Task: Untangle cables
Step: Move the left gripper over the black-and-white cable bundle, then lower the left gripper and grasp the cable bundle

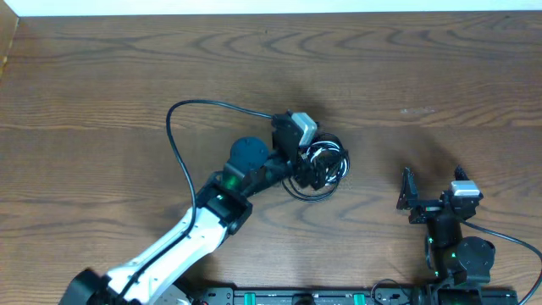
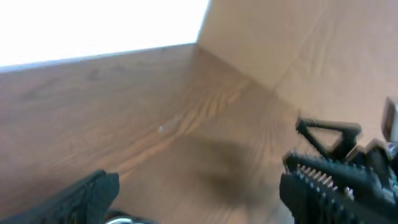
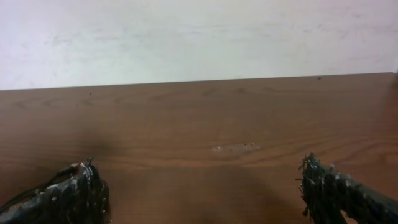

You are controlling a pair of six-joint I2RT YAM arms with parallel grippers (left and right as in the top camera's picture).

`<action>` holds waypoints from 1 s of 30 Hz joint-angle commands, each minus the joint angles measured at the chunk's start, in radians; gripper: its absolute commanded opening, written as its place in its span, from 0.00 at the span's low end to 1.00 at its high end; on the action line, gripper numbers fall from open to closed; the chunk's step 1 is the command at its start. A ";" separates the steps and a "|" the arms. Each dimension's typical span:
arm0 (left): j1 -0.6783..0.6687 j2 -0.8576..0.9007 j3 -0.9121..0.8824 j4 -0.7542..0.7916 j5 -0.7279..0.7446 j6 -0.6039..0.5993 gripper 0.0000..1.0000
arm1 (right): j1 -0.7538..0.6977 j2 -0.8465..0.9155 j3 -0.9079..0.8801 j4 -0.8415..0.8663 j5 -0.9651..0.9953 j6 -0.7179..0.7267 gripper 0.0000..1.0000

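Note:
My left gripper is pointing its open fingers past the coil (image 2: 126, 219), so it should turn down over the coil's black and white loops (image 1: 333, 163), grab them and raise them.
The cables (image 1: 335, 163) lie in one small tangled coil of black and white loops at the middle of the table. My left gripper (image 1: 318, 169) is right over that coil, open wide. In the left wrist view the left gripper (image 2: 199, 200) has bare table between its fingers, and a sliver of cable (image 2: 124, 219) shows at the bottom edge by the left finger (image 2: 87, 196). My right gripper (image 1: 434, 186) stands apart to the right of the coil, open. In its own view the right gripper (image 3: 205, 193) holds nothing, and no cable shows there.
The left arm's own thick black cable (image 1: 174, 127) arches over the table to the left of the coil. A low wooden wall (image 2: 280, 43) borders the table on the left. The right arm's gripper (image 2: 328, 132) shows in the left wrist view at the right.

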 commanded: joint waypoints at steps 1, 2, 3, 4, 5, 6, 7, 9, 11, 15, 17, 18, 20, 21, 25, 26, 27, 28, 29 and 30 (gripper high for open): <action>-0.001 0.077 0.016 0.047 -0.172 -0.351 0.90 | -0.003 -0.006 -0.001 -0.004 0.007 -0.012 0.99; -0.001 0.099 0.016 0.065 -0.203 -0.431 0.90 | -0.003 -0.006 -0.001 -0.004 0.007 -0.012 0.99; -0.001 0.117 0.016 0.084 -0.215 -0.490 0.90 | -0.003 -0.006 -0.001 -0.004 0.007 -0.012 0.99; -0.002 0.138 0.016 0.109 -0.218 -0.551 0.90 | -0.003 -0.006 -0.001 -0.004 0.007 -0.012 0.99; -0.002 0.160 0.016 0.134 -0.218 -0.612 0.90 | -0.003 -0.006 -0.001 -0.004 0.007 -0.012 0.99; -0.002 0.177 0.016 0.150 -0.218 -0.663 0.90 | -0.003 -0.006 -0.001 -0.004 0.007 -0.012 0.99; -0.003 0.195 0.016 0.165 -0.218 -0.705 0.90 | -0.003 -0.006 -0.001 -0.004 0.007 -0.012 0.99; -0.010 0.221 0.016 0.183 -0.218 -0.764 0.90 | -0.003 -0.006 -0.001 -0.004 0.007 -0.012 0.99; -0.021 0.244 0.016 0.186 -0.220 -0.817 0.90 | -0.003 -0.006 -0.001 -0.004 0.007 -0.012 0.99; -0.064 0.276 0.016 0.179 -0.255 -0.908 0.89 | -0.003 -0.006 -0.001 -0.004 0.007 -0.012 0.99; -0.089 0.283 0.016 0.170 -0.287 -0.908 0.89 | -0.003 -0.006 -0.001 -0.004 0.007 -0.012 0.99; -0.102 0.287 0.016 0.159 -0.308 -0.908 0.89 | -0.003 -0.006 -0.001 -0.004 0.007 -0.012 0.99; -0.124 0.288 0.016 0.129 -0.344 -0.908 0.85 | -0.003 -0.006 -0.001 -0.004 0.007 -0.012 0.99; -0.137 0.288 0.016 0.114 -0.366 -0.908 0.84 | -0.003 -0.006 -0.001 -0.004 0.007 -0.012 0.99; -0.176 0.288 0.016 0.099 -0.436 -0.908 0.83 | -0.003 -0.006 -0.001 -0.004 0.007 -0.012 0.99; -0.184 0.288 0.016 0.099 -0.451 -0.908 0.83 | -0.003 -0.006 -0.001 -0.004 0.007 -0.012 0.99; -0.192 0.289 0.016 0.099 -0.469 -0.908 0.82 | -0.003 -0.006 -0.001 -0.004 0.007 -0.012 0.99; -0.198 0.293 0.016 0.099 -0.480 -0.908 0.82 | -0.003 -0.006 -0.001 -0.004 0.007 -0.012 0.99; -0.202 0.299 0.016 0.099 -0.487 -0.908 0.80 | -0.003 -0.006 -0.001 -0.004 0.007 -0.012 0.99; -0.203 0.307 0.016 0.099 -0.488 -0.908 0.79 | -0.003 -0.006 -0.001 -0.004 0.007 -0.012 0.99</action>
